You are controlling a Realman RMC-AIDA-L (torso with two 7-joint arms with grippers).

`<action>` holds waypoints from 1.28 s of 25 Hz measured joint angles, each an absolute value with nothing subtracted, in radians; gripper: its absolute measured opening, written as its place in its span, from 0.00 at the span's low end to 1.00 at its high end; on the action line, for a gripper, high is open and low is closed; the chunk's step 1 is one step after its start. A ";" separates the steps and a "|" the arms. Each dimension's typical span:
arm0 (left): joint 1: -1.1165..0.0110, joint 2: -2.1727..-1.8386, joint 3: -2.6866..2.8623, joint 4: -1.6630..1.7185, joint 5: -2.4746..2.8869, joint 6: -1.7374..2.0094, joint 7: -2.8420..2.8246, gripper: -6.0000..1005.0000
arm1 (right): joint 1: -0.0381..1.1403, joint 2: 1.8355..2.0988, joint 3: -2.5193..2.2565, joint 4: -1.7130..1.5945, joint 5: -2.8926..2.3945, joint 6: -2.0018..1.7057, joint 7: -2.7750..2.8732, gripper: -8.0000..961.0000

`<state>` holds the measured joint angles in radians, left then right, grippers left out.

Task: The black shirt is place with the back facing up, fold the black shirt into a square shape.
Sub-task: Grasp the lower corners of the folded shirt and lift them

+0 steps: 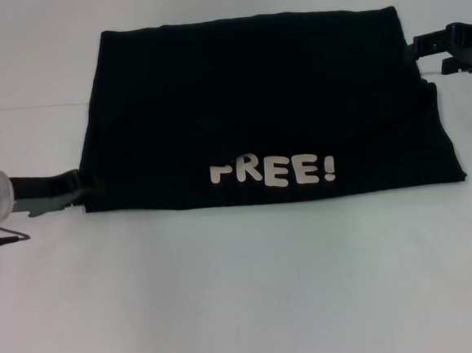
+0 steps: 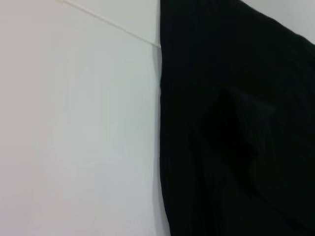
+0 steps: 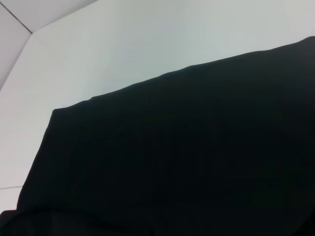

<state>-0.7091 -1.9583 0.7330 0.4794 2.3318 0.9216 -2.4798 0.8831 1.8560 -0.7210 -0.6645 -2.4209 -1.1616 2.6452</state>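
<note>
Only my left gripper is at a front corner of the black shirt (image 1: 93, 206), so my right gripper should grab the other front corner (image 1: 456, 173) before both pull the shirt closer.
The black shirt (image 1: 255, 101) lies flat on the white table as a wide rectangle. White letters "FREE!" (image 1: 272, 172) show near its front edge. My left gripper (image 1: 83, 191) is at the shirt's front left corner, low on the table. My right gripper (image 1: 416, 48) is at the shirt's far right corner. In the left wrist view, the shirt (image 2: 236, 123) fills one side, with a straight edge against the table. In the right wrist view, the shirt (image 3: 187, 162) fills most of the picture, with one corner showing.
The white table (image 1: 245, 290) extends well in front of the shirt and to both sides. A seam line in the table (image 1: 26, 106) runs out from the shirt's left side. A thin cable (image 1: 4, 238) hangs by my left arm.
</note>
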 joint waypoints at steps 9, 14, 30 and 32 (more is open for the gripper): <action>-0.722 -1.978 0.749 0.474 2.333 0.922 -2.472 0.39 | 0.879 1.853 -0.721 -0.664 -2.418 -1.161 2.643 0.82; -0.723 -1.978 0.764 0.483 2.332 0.921 -2.483 0.37 | 0.876 1.853 -0.722 -0.664 -2.418 -1.168 2.639 0.81; -0.733 -1.968 0.753 0.519 2.310 1.014 -2.493 0.05 | 0.800 1.826 -0.734 -0.713 -2.585 -1.377 2.626 0.77; -0.732 -1.969 0.740 0.548 2.279 1.054 -2.488 0.02 | 0.784 1.826 -0.734 -0.713 -2.586 -1.374 2.609 0.77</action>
